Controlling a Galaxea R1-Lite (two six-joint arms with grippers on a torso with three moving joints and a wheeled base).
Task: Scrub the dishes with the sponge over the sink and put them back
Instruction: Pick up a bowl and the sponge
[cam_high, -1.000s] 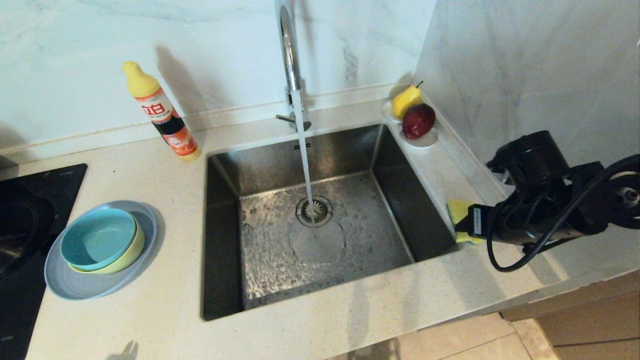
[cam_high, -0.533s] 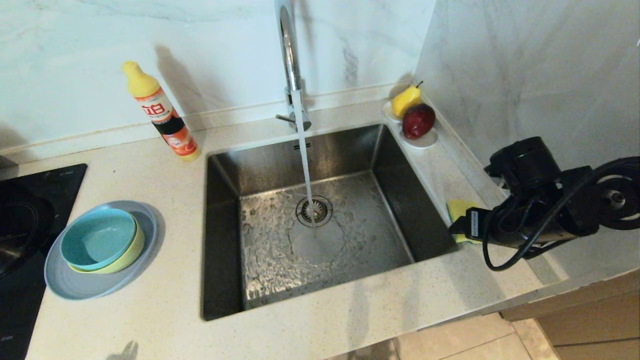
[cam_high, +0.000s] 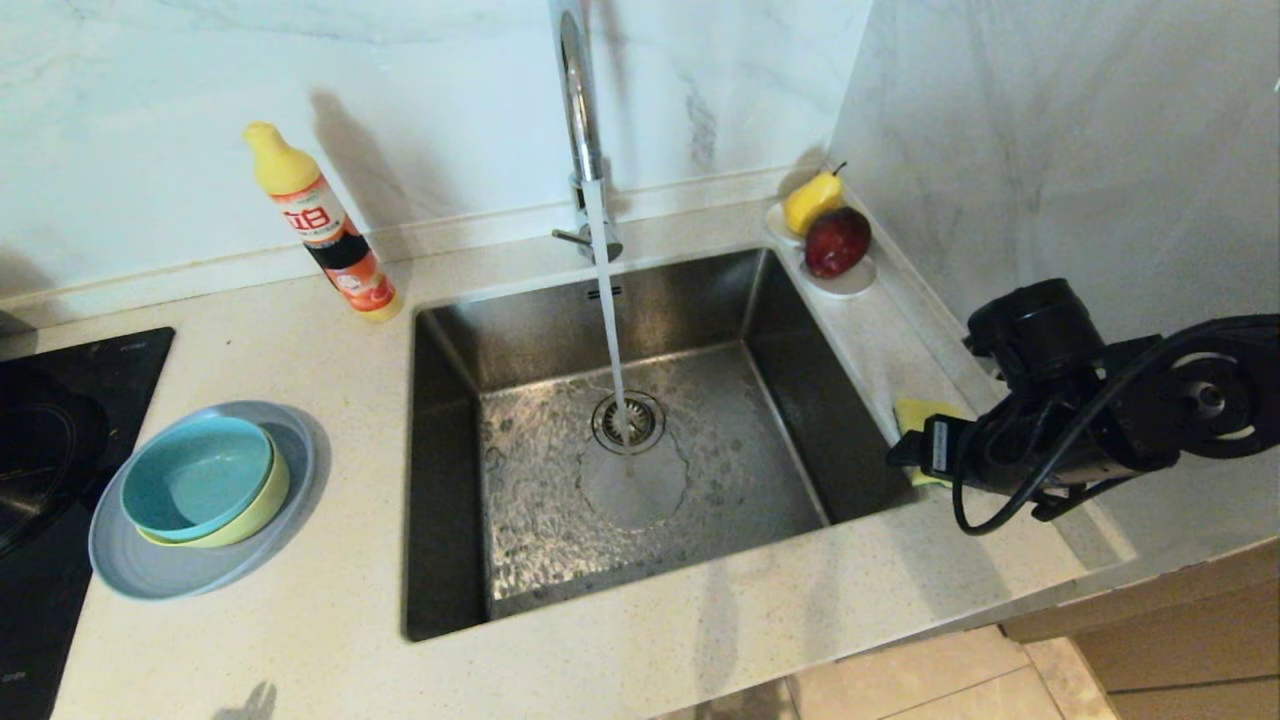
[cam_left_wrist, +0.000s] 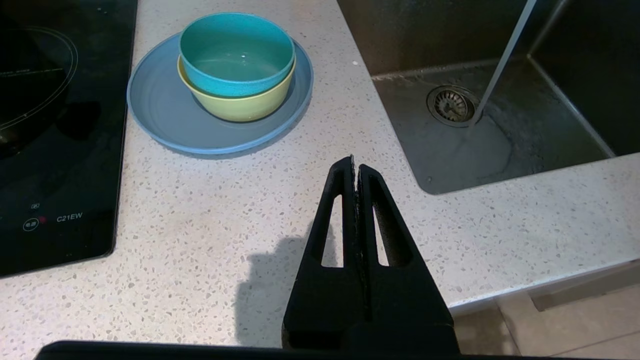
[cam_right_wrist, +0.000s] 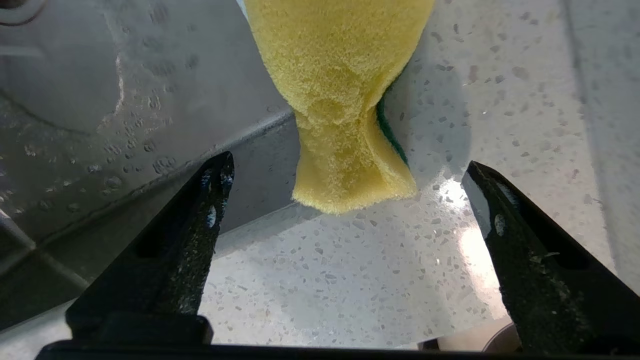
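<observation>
The yellow sponge tapers to a dented waist (cam_right_wrist: 336, 123), so I expect its wide end (cam_high: 923, 415) to stay spread out above the squeezed waist when I lift it.
The yellow sponge (cam_high: 915, 415) (cam_right_wrist: 345, 100) lies on the counter at the sink's right rim, green layer down. My right gripper (cam_right_wrist: 347, 167) stands open with its fingers either side of the sponge's near end, one over the sink edge, the other over the counter, touching nothing. In the head view the right arm covers most of the sponge. The teal bowl (cam_high: 195, 478) (cam_left_wrist: 236, 52) sits in the yellow-green bowl (cam_high: 262, 508) (cam_left_wrist: 237, 102) on the grey-blue plate (cam_high: 165, 570) (cam_left_wrist: 165, 115), left of the sink (cam_high: 455, 480). My left gripper (cam_left_wrist: 356, 167) is shut and empty above the counter's front.
Water runs from the chrome faucet (cam_high: 578, 120) onto the drain (cam_high: 628, 422). A detergent bottle (cam_high: 325, 228) stands behind the sink on the left. A white dish with a pear (cam_high: 812, 200) and a red fruit (cam_high: 836, 242) is at the back right corner. A black cooktop (cam_high: 50, 440) lies far left.
The right arm has sunk and edged left toward the sponge, covering more of it in the head view. Nothing else has moved.
</observation>
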